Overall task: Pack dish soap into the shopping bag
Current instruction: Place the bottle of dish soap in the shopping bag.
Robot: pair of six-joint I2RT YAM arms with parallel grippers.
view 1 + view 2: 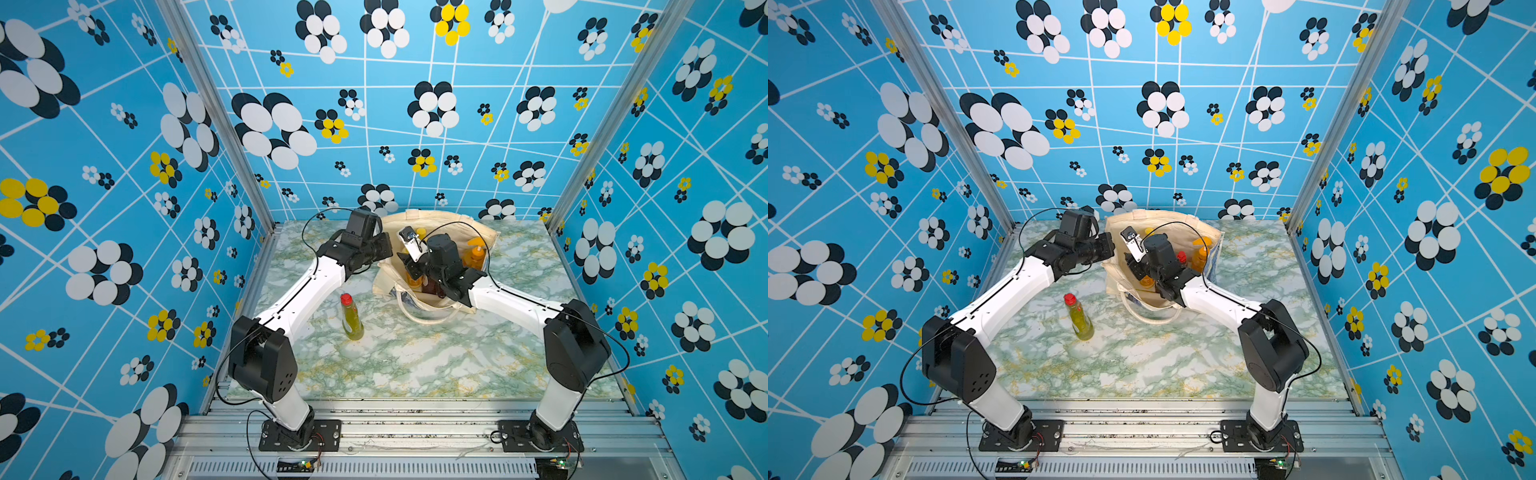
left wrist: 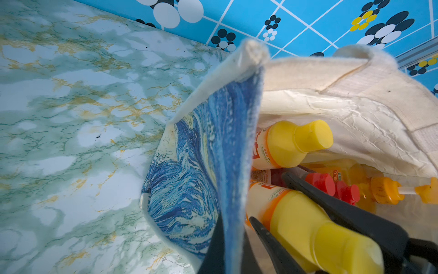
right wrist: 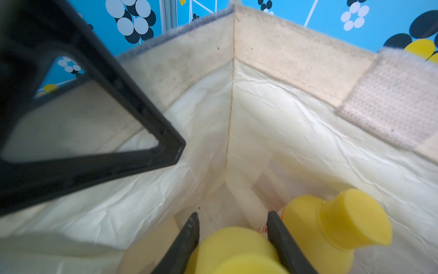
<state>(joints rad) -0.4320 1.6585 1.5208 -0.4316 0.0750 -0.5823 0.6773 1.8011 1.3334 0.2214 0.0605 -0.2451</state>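
Observation:
The yellow-capped bottle in the robot's right gripper hangs cap up, clear of its yellow-capped neighbour (image 3: pixel 335 223), so that gripper should keep lowering it until it meets the bag's bottom (image 3: pixel 222 207).
The cream shopping bag (image 1: pixel 440 222) (image 1: pixel 1163 220) stands open at the back of the table. My left gripper (image 2: pixel 233 227) (image 1: pixel 384 249) is shut on its blue-printed side wall (image 2: pixel 213 147), one finger inside. My right gripper (image 3: pixel 232 214) reaches down into the bag, shut on a yellow-capped dish soap bottle (image 3: pixel 234 249) (image 2: pixel 308 227). Beside it inside lie another yellow-capped bottle (image 3: pixel 336 225) (image 2: pixel 291 144), two red-capped ones (image 2: pixel 322 182) and the orange pump bottle (image 2: pixel 384 189) (image 1: pixel 476 251). An olive-green, red-capped bottle (image 1: pixel 352 318) (image 1: pixel 1079 318) stands on the table left of the bag.
The bag's loop handle (image 1: pixel 428 316) hangs over its near side toward the front. The marble tabletop (image 1: pixel 415 365) is fenced by blue patterned walls (image 1: pixel 124 208) on three sides. Black cables arc over both wrists above the bag.

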